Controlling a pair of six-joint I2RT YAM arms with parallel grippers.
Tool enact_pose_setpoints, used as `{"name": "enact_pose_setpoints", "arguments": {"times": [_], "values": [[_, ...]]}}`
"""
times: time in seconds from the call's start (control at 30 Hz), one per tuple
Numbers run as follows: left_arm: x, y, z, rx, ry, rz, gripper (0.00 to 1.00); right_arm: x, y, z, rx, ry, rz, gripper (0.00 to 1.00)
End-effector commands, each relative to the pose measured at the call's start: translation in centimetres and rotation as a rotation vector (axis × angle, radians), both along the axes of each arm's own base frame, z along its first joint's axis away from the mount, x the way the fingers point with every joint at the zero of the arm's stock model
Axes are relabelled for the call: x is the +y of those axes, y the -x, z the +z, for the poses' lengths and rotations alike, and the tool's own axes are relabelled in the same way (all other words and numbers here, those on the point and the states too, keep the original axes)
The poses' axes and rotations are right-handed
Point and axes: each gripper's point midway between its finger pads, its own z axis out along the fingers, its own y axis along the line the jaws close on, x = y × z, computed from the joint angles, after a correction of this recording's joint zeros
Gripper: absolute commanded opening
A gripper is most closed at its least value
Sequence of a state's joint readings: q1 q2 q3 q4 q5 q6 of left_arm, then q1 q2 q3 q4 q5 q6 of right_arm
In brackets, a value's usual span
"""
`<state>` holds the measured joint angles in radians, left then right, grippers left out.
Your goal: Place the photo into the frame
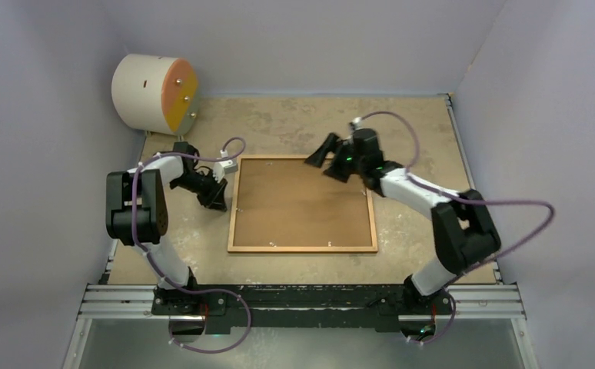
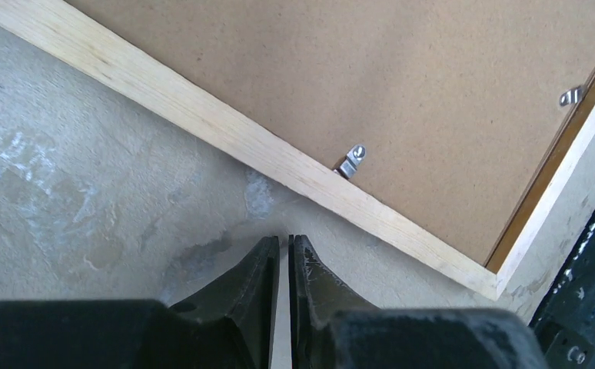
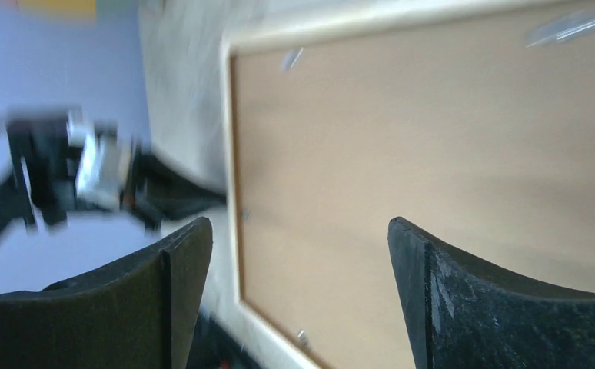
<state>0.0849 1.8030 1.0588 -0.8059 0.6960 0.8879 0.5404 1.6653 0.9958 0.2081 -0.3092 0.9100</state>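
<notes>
The far rail's clips [image 1: 270,162] sit along that rail, away from my left gripper. Next, I turn the frame so that the far rail comes next to my left gripper.
The frame [image 1: 302,248] lies flat on the table with its brown backing board [image 1: 302,204] facing up. The photo is not visible in any view. My left gripper [image 1: 220,203] is shut and empty, low over the table just off the frame's left rail [image 2: 202,115]; its tips [image 2: 285,240] are near a metal clip [image 2: 350,161]. My right gripper [image 1: 321,164] is open and empty above the frame's far right part. In the right wrist view the gripper [image 3: 298,231] hovers over the backing board [image 3: 433,138], which is blurred.
A cream-and-orange cylinder [image 1: 154,92] lies at the far left corner. A black and metal rail [image 1: 302,300] runs along the near edge. Grey walls close in the table on three sides. The left arm [image 3: 87,169] shows in the right wrist view.
</notes>
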Motion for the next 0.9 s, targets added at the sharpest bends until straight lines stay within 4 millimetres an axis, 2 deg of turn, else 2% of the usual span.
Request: {"name": "enact_pose_setpoints", "arguments": {"times": [0.0,0.1,0.13,0.2,0.27,0.4,0.53,0.63,0.7,0.87], "values": [[1.1,0.8,-0.2,-0.054,-0.062,-0.056,0.15,-11.3,-2.4,-0.8,-0.017,0.163,-0.279,0.87],[0.7,1.4,-0.1,-0.059,-0.05,-0.07,0.15,-17.8,-2.7,-2.4,0.017,0.251,-0.447,0.89],[0.4,1.8,-0.1,-0.057,-0.048,-0.082,0.15,-19.5,-2.6,-3.1,0.03,0.272,-0.49,0.89],[-0.1,2.5,-0.4,-0.056,-0.059,-0.111,0.15,-21.4,-2.5,-4.3,0.051,0.307,-0.543,0.89],[-0.6,3.0,-0.6,-0.062,-0.075,-0.138,0.15,-22.1,-2.6,-5.4,0.071,0.323,-0.554,0.89],[-1.6,3.8,-0.7,-0.067,-0.085,-0.185,0.15,-21.5,-4.1,-6.8,0.085,0.333,-0.512,0.87],[-2.3,4.2,-0.6,-0.065,-0.084,-0.217,0.16,-19.9,-6.0,-7.3,0.091,0.268,-0.474,0.83],[-3.6,4.8,-0.4,-0.062,-0.057,-0.254,0.16,-17.7,-7.8,-7.2,0.094,0.227,-0.414,0.81],[-4.9,5.2,-0.1,-0.062,-0.024,-0.286,0.18,-15.4,-9.1,-6.9,0.086,0.203,-0.357,0.81],[-8.6,7.1,1.1,-0.051,0.022,-0.413,0.31,-7.1,-12.7,-5.4,0.032,0.166,-0.162,0.82]]}}
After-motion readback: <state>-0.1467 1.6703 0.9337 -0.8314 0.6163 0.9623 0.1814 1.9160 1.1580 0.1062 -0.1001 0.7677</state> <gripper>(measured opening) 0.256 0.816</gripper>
